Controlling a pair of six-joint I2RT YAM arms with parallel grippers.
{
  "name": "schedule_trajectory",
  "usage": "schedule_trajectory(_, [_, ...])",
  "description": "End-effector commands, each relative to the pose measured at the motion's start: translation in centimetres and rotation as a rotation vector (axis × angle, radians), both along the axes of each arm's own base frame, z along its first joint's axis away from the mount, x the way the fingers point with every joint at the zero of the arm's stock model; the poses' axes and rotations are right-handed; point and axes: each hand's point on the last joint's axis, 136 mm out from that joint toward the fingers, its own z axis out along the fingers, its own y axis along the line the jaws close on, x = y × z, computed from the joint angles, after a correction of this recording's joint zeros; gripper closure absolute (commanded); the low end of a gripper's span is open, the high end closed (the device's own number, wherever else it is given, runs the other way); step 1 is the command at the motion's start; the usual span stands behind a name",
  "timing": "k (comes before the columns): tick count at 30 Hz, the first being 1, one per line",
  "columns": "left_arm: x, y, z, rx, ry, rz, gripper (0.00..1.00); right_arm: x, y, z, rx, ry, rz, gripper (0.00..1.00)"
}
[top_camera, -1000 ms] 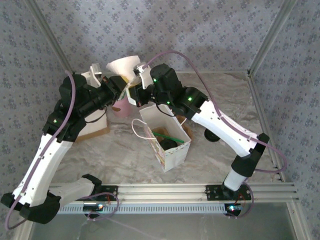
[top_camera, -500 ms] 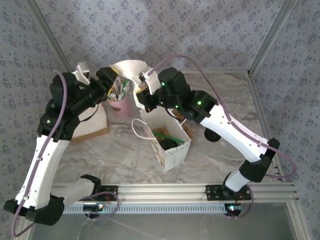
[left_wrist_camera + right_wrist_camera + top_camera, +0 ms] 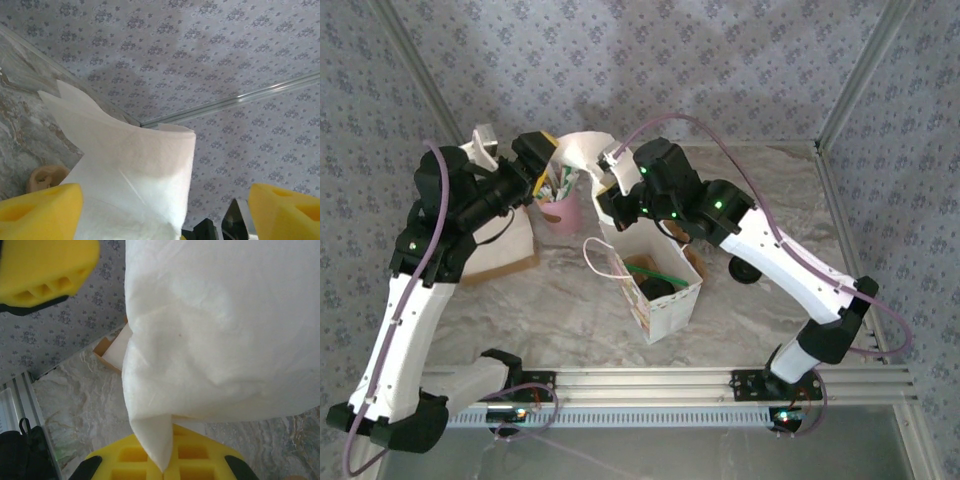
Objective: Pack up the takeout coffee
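Observation:
The white napkin is spread wide from its corner in my right gripper (image 3: 154, 440), so next my left gripper folds the napkin's loose end (image 3: 579, 147) over before the napkin goes into the bag.
A white napkin (image 3: 582, 150) hangs at the back of the table, with my right gripper (image 3: 611, 176) shut on its lower corner (image 3: 160, 447). My left gripper (image 3: 542, 165) is open beside it. In the left wrist view the napkin (image 3: 135, 175) stands between the two wide-apart yellow pads (image 3: 40, 210). A white paper bag (image 3: 665, 305) stands open mid-table. Inside it a round black lid (image 3: 658, 290) shows, seemingly on the takeout coffee, whose tan wall is hidden. A green straw (image 3: 645, 270) lies next to it.
A pink cup of straws (image 3: 560, 208) stands just under the left gripper. An open cardboard box (image 3: 505, 250) sits at the left. A dark round thing (image 3: 745, 270) lies on the marble right of the bag. A small tan object (image 3: 45, 177) rests on the table.
My left gripper has opened, let go of the napkin and drawn back to the left, uncovering the pink cup. The right gripper stays shut on the napkin and has shifted slightly.

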Motion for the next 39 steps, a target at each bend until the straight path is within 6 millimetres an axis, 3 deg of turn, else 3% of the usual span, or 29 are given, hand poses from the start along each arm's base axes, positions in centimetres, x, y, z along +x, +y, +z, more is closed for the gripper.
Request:
schedule_trajectory(1, [0.1,-0.1,0.1,0.007,-0.005,-0.010,0.11,-0.5,0.2,0.4,-0.010,-0.010,0.030,1.00])
schedule_trajectory(6, [1.3,-0.5,-1.4,0.033,0.033,-0.014,0.14,-1.3,0.1,1.0,0.013,-0.009,0.061,1.00])
schedule_trajectory(11, [2.2,-0.3,-2.2,0.033,0.055,-0.010,0.29,-2.2,0.0,1.5,0.044,-0.010,0.099,1.00])
schedule_trajectory(13, [2.3,-0.4,-2.2,0.027,0.053,-0.014,0.42,-2.3,-0.1,1.6,0.051,-0.008,0.101,1.00])
schedule_trajectory(16, [2.1,-0.5,-2.1,0.014,0.046,-0.022,0.68,-1.9,-0.2,2.3,0.090,-0.001,0.079,1.00])
schedule_trajectory(20, [1.8,-0.8,-2.1,-0.008,0.041,-0.036,0.85,-1.5,0.1,3.9,0.190,0.043,0.072,1.00])
schedule_trajectory(30, [0.5,-4.1,-3.2,-0.015,0.031,-0.099,0.92,-0.6,0.2,6.8,0.394,0.131,0.072,0.98])
schedule_trajectory(32, [0.4,-4.7,-3.4,-0.019,0.027,-0.107,0.92,-0.2,0.1,6.8,0.412,0.142,0.056,0.92])
schedule_trajectory(35, [0.3,-5.3,-3.3,-0.017,0.020,-0.113,0.93,0.1,-0.1,6.7,0.436,0.163,0.046,0.72])
schedule_trajectory(39, [0.2,-5.6,-3.0,-0.013,0.012,-0.118,0.94,-0.1,-0.2,6.7,0.463,0.179,0.055,0.58])
